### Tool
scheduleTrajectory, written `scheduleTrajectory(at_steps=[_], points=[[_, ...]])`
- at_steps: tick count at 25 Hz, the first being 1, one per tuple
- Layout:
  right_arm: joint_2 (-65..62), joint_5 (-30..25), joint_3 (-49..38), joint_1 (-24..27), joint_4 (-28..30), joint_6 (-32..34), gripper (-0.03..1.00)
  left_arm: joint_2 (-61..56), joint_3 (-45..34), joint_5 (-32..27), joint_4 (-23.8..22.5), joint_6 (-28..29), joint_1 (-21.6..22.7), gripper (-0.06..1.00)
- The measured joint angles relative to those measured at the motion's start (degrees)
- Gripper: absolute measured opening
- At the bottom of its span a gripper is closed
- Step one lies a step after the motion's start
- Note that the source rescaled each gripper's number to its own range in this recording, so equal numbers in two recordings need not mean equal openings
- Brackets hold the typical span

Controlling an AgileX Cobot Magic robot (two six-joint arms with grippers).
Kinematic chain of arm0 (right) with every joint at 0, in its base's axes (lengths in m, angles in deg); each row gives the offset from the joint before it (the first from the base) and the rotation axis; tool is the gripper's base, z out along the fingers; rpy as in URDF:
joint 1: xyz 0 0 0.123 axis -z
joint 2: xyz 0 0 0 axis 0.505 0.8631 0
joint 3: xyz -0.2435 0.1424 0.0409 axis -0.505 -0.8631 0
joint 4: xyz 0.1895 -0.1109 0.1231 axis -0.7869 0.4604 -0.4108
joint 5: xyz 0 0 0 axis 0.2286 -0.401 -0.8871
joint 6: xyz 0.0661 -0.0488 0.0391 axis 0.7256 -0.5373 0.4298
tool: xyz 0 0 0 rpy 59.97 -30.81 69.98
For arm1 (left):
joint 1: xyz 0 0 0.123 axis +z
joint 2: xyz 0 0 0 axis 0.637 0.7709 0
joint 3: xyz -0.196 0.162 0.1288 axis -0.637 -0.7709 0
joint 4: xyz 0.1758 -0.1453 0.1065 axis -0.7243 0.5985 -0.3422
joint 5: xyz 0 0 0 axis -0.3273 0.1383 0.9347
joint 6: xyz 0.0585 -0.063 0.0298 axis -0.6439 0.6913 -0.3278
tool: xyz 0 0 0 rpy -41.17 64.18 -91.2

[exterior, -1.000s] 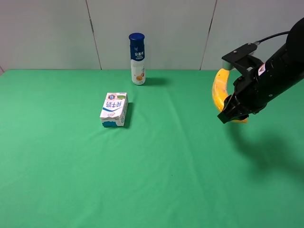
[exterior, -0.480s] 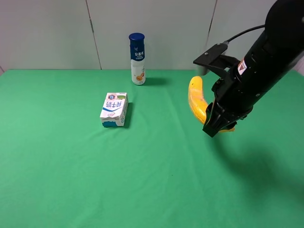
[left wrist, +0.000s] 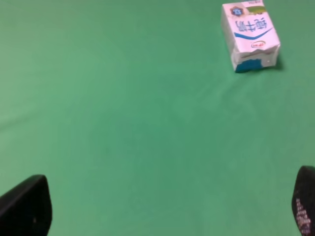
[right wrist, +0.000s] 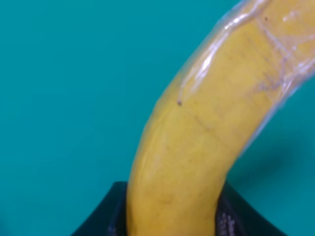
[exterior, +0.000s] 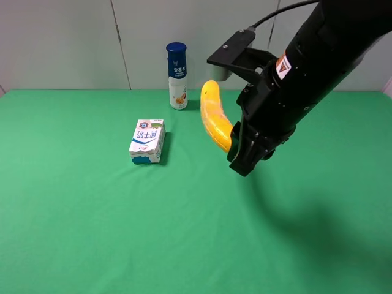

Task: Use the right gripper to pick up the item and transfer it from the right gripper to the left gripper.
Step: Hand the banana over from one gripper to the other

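I should keep the banana's lower end [exterior: 224, 139] still with my right gripper while my left gripper takes the banana's loose upper end [exterior: 210, 93], because my left gripper is far from the banana.
The yellow banana [exterior: 214, 118] hangs above the middle of the green table, held at its lower end by my right gripper [exterior: 235, 149] on the bulky black arm with the orange sticker. Its free end points up and to the left. In the right wrist view the banana [right wrist: 206, 128] fills the picture, wrapped in clear film, with the black fingers [right wrist: 110, 211] shut on either side of it. My left gripper [left wrist: 165, 211] shows only in the left wrist view as two black fingertips [left wrist: 27, 206] set wide apart over bare cloth, open and empty. The left arm is out of the exterior view.
A white-blue milk carton [exterior: 147, 141] lies left of centre on the cloth, and also shows in the left wrist view [left wrist: 250, 34]. A tall blue-capped bottle [exterior: 177, 76] stands at the back near the wall. The green table [exterior: 92, 233] spreads around them.
My right arm has carried the banana leftward from the right side toward the table's middle and a little higher. The carton and the bottle have not moved.
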Motion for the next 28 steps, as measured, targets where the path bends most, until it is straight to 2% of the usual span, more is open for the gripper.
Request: scheduleTrajectory(at_steps=[4, 8, 12, 16, 18, 22, 28], points=[[0.0, 0.3, 1.6, -2.2, -0.1, 0.0, 0.01, 5.0, 0.7, 0.5, 3.4, 3.2, 0.0, 0.95], [0.0, 0.3, 1.7, -2.9, -0.1, 0.0, 0.01, 13.9, 2.4, 5.1, 8.3, 5.3, 0.0, 0.94], [0.0, 0.2, 1.7, -3.1, -0.2, -0.1, 0.01, 23.6, 3.1, 12.2, 15.3, 5.4, 0.0, 0.94], [0.0, 0.2, 1.7, -3.1, -0.2, -0.5, 0.01, 34.3, 3.1, 17.9, 25.0, 3.8, 0.0, 0.93], [0.0, 0.2, 1.7, -3.2, -0.2, -0.6, 0.01, 39.5, 3.1, 20.6, 31.1, 0.7, 0.0, 0.93], [0.0, 0.2, 1.7, -3.2, -0.1, -1.9, 0.01, 48.6, 3.1, 25.7, 43.8, -9.2, 0.0, 0.92], [0.0, 0.2, 1.7, -3.2, -0.1, -2.1, 0.01, 61.7, 3.1, 27.3, 67.2, -28.7, 0.0, 0.92]])
